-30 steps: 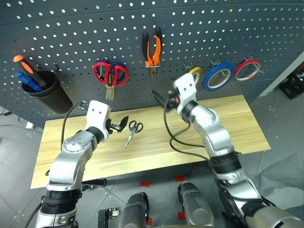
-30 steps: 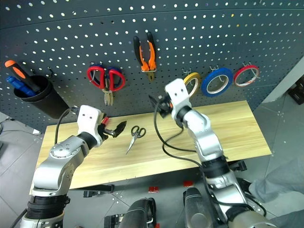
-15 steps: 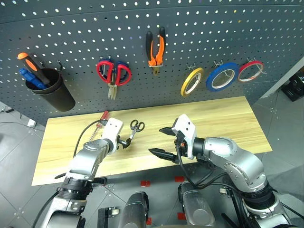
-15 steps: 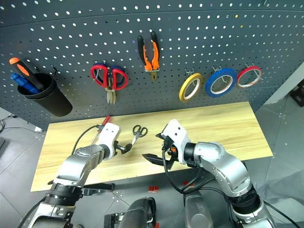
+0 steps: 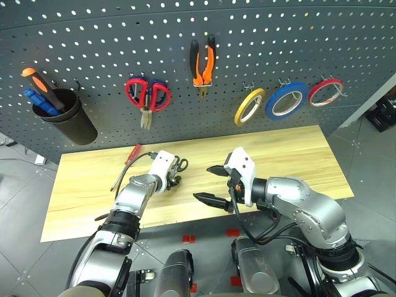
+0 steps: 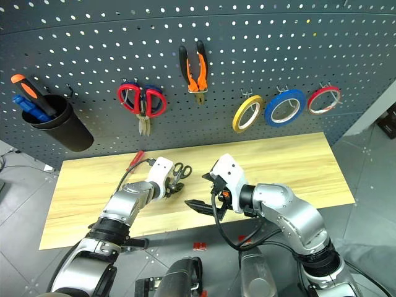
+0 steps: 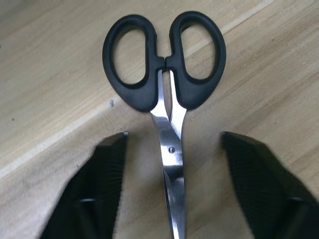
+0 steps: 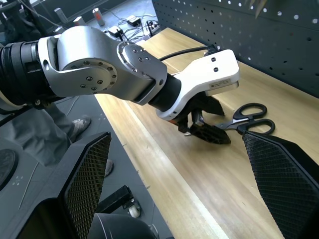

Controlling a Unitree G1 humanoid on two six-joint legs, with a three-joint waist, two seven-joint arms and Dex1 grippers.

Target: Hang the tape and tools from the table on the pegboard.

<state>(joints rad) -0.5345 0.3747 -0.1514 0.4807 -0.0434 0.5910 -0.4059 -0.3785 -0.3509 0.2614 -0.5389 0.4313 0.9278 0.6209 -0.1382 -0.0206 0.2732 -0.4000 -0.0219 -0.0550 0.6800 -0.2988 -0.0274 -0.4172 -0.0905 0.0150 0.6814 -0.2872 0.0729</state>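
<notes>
I expect the red-handled screwdriver [image 5: 133, 153] to keep its handle out when I lower it into the black cup, since orange and blue handles [image 5: 44, 93] poke above the cup's rim.
The small black-handled scissors [image 7: 164, 64] lie flat on the table [image 5: 297, 154], left of centre. My left gripper [image 5: 174, 180] is down on them, open, with a finger [image 7: 107, 169] on each side of the blades and a gap on both sides. The red-handled screwdriver [image 5: 133, 153] lies just left of that arm. On the pegboard [image 5: 93, 49] hang the orange-and-black pliers [image 5: 202, 62] and the blue tape [image 5: 286, 100]. My right gripper [image 5: 207, 183] hovers wide open over the table's front edge, holding nothing, and faces the left gripper [image 8: 204, 132].
Red-handled scissors [image 5: 147, 96] hang left of the pliers. A yellow roll [image 5: 249, 106] and a red roll [image 5: 326, 91] flank the blue tape. A black cup [image 5: 65, 120] with orange and blue screwdrivers hangs at the far left.
My left gripper has dropped forward onto the scissors and its fingers have narrowed around the blades. My right arm came down from the pegboard to the table's front, then held still.
</notes>
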